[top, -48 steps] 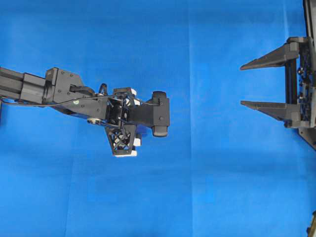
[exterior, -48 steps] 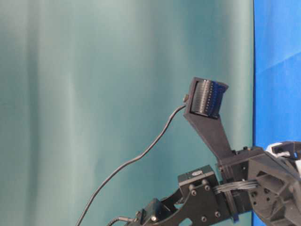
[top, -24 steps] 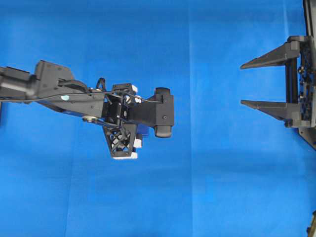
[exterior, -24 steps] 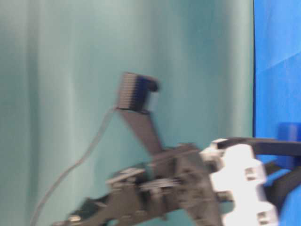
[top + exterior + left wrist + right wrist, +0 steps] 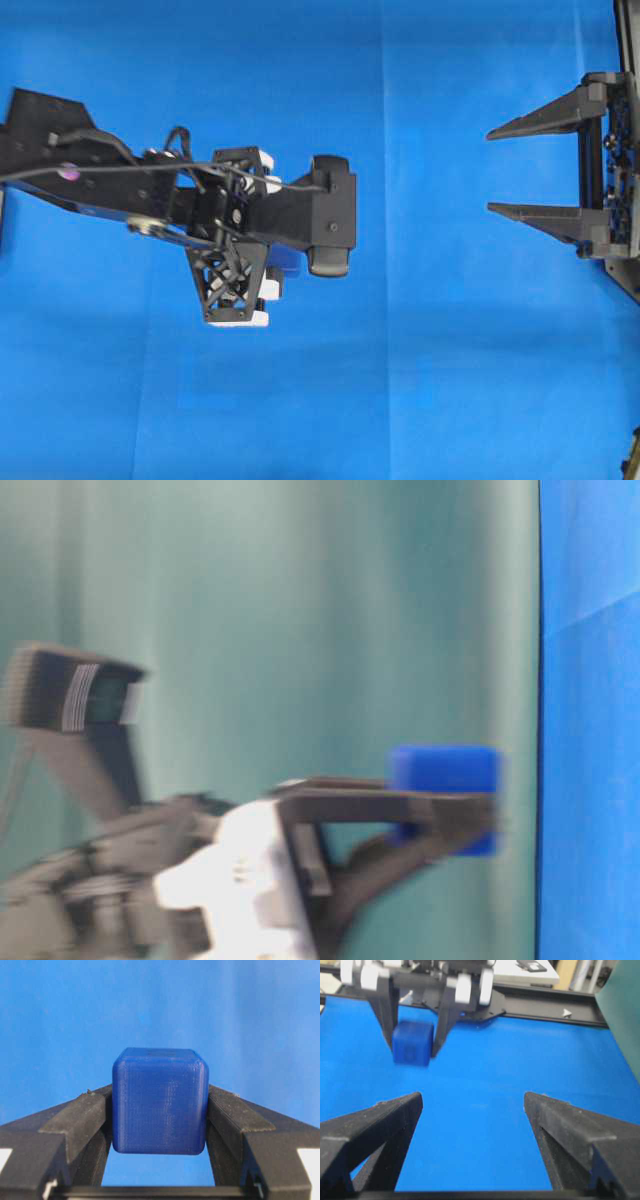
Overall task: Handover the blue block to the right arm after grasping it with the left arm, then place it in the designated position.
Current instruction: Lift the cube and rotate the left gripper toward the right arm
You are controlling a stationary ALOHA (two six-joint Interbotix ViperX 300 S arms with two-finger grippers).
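Observation:
I should tilt the blue block [image 5: 285, 259] to face my right gripper's open fingers before handing it over, because my left gripper points it down at the cloth.
The blue block [image 5: 160, 1102], a small dark navy cube, sits squarely between the two black fingers of my left gripper [image 5: 160, 1095], which is shut on it. In the table-level view the block [image 5: 445, 770] is blurred and hangs away from the cloth, held by the left gripper [image 5: 440, 815]. From overhead the left arm [image 5: 255, 250] partly covers the block. My right gripper [image 5: 490, 172] stands open and empty at the right edge, far from the left arm. The right wrist view shows its open fingers [image 5: 472, 1097] facing the block [image 5: 411, 1042].
A bright blue cloth [image 5: 430, 350] covers the table. A teal backdrop [image 5: 300, 600] fills the table-level view. A black frame rail [image 5: 545, 1007] runs along the far side behind the left arm.
The left arm has lifted and swung, carrying the block clear of the cloth and into the table-level view. The right gripper has not moved.

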